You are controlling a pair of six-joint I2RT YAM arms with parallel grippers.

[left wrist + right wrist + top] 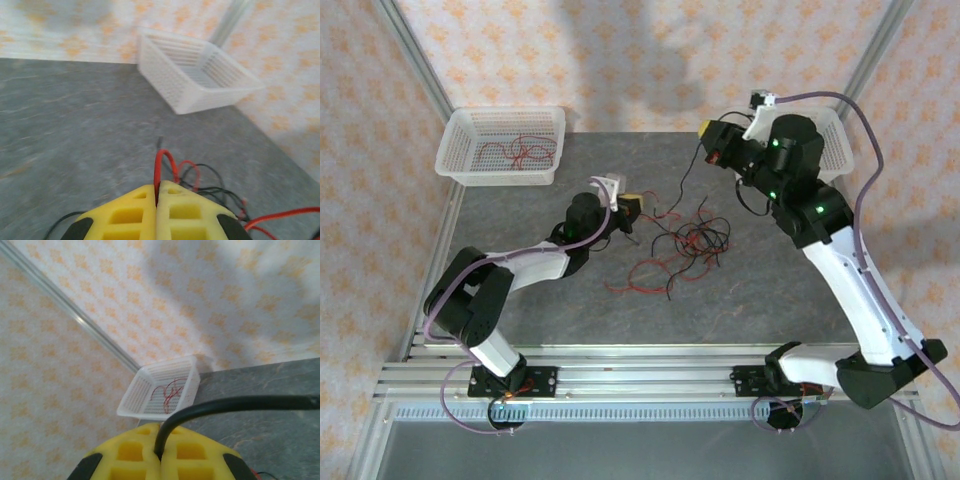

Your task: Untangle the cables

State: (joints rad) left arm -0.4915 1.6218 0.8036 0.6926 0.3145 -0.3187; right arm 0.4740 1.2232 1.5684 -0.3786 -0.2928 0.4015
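The red cable (665, 214) is crossed by the black cable from my right gripper, so my left gripper should pull the red end (649, 193) back while the black cable lifts away.
A tangle of thin red and black cables (682, 245) lies in the middle of the grey table. My left gripper (632, 210) sits at the tangle's left edge, its yellow pads (135, 212) shut on a red cable (161, 162) that loops up out of the jaws; more black and red loops (215, 189) lie just beyond. My right gripper (706, 135) is raised at the back right, shut on a black cable (240, 404). That black cable (686, 180) hangs down from it into the tangle.
A white basket (458, 150) at the back left holds several red cables (525, 152), and the basket (131, 399) is in the right wrist view too. A second white basket (838, 150) stands at the back right behind the right arm, with its wall (200, 97) ahead of the left gripper.
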